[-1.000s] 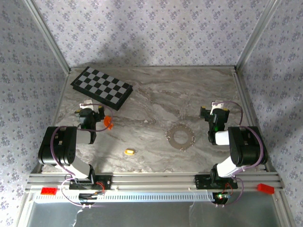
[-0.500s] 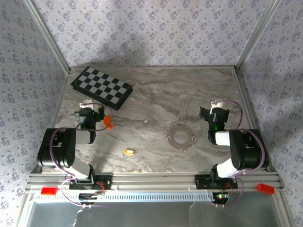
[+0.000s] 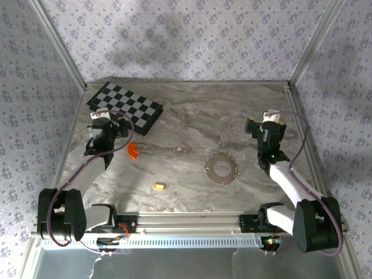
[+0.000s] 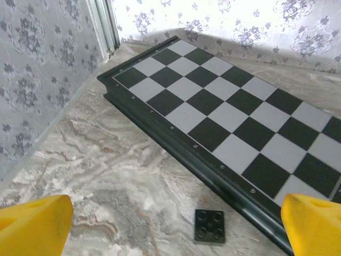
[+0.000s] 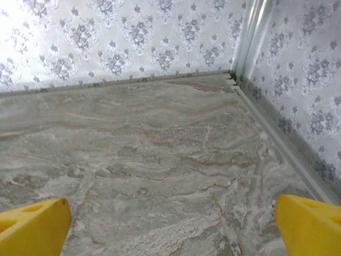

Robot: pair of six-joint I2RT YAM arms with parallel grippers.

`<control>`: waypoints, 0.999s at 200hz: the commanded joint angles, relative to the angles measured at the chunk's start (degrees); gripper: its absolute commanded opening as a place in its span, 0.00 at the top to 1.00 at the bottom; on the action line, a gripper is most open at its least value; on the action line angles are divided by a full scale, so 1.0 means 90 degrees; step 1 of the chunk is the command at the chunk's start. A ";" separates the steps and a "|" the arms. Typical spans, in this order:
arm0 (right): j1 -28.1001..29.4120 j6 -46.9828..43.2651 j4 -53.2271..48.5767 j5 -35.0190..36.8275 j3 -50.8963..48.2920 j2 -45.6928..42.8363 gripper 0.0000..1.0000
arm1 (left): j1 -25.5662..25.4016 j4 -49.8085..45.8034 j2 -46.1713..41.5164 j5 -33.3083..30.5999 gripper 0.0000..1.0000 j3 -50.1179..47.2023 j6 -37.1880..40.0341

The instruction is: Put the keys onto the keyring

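Note:
The keyring (image 3: 221, 180) is lying free on open marble, so the robot's left gripper keeps going with open fingers toward the keyring's rim (image 3: 211, 159) facing the checkerboard until the fingers are on either side of that rim.
The key (image 3: 160, 186), a small yellow-gold piece, lies on the marble table near the front, left of centre. To its right lies the keyring (image 3: 221, 167), a silver ring with small pieces fanned round it. My left gripper (image 3: 107, 123) hovers at the near edge of the checkerboard, far back-left of the key; its yellow fingers (image 4: 33, 226) stand wide apart with nothing between them, the left gripper (image 4: 176, 232) open. My right gripper (image 3: 266, 127) is behind and right of the keyring, and the right gripper (image 5: 170, 229) is open over bare marble.
A black-and-white checkerboard (image 3: 125, 107) (image 4: 224, 106) lies at the back left. A small black studded brick (image 4: 211, 226) sits just in front of its edge. An orange curved piece (image 3: 133, 150) lies right of the left arm. Patterned walls and metal rails (image 3: 302, 133) bound the table.
Both arms have raised their open grippers higher above the table. The left gripper now sits by the checkerboard, uncovering the orange piece. Key and keyring have not moved.

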 commanded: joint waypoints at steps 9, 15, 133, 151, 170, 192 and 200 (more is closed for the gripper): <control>0.0029 0.1438 -0.2804 0.0318 0.0839 -0.0416 0.00 | -0.0053 -0.1805 -0.0461 0.0467 0.00 0.0398 -0.1006; 0.0039 0.1578 -0.3148 0.0272 0.0967 -0.0452 0.00 | -0.0117 -0.1963 -0.0515 0.0613 0.00 0.0456 -0.1040; 0.0665 0.1659 -0.5221 -0.2133 0.1343 -0.1043 0.00 | -0.2701 -0.2050 -0.0102 0.3055 0.00 0.0985 -0.1238; 0.0672 0.1624 -0.5297 -0.2406 0.1322 -0.1008 0.00 | -0.2942 -0.1698 0.0232 0.3340 0.00 0.0972 -0.1287; 0.0694 0.1568 -0.5464 -0.2381 0.1334 -0.0890 0.00 | -0.2998 -0.1484 0.0531 0.3609 0.00 0.0959 -0.1287; 0.0694 0.1608 -0.5421 -0.2602 0.1248 -0.0888 0.00 | -0.3270 -0.1547 0.0822 0.3685 0.00 0.1071 -0.1228; 0.0702 0.1677 -0.5351 -0.2758 0.1171 -0.0904 0.00 | -0.3402 -0.1570 0.0922 0.3622 0.00 0.1118 -0.1203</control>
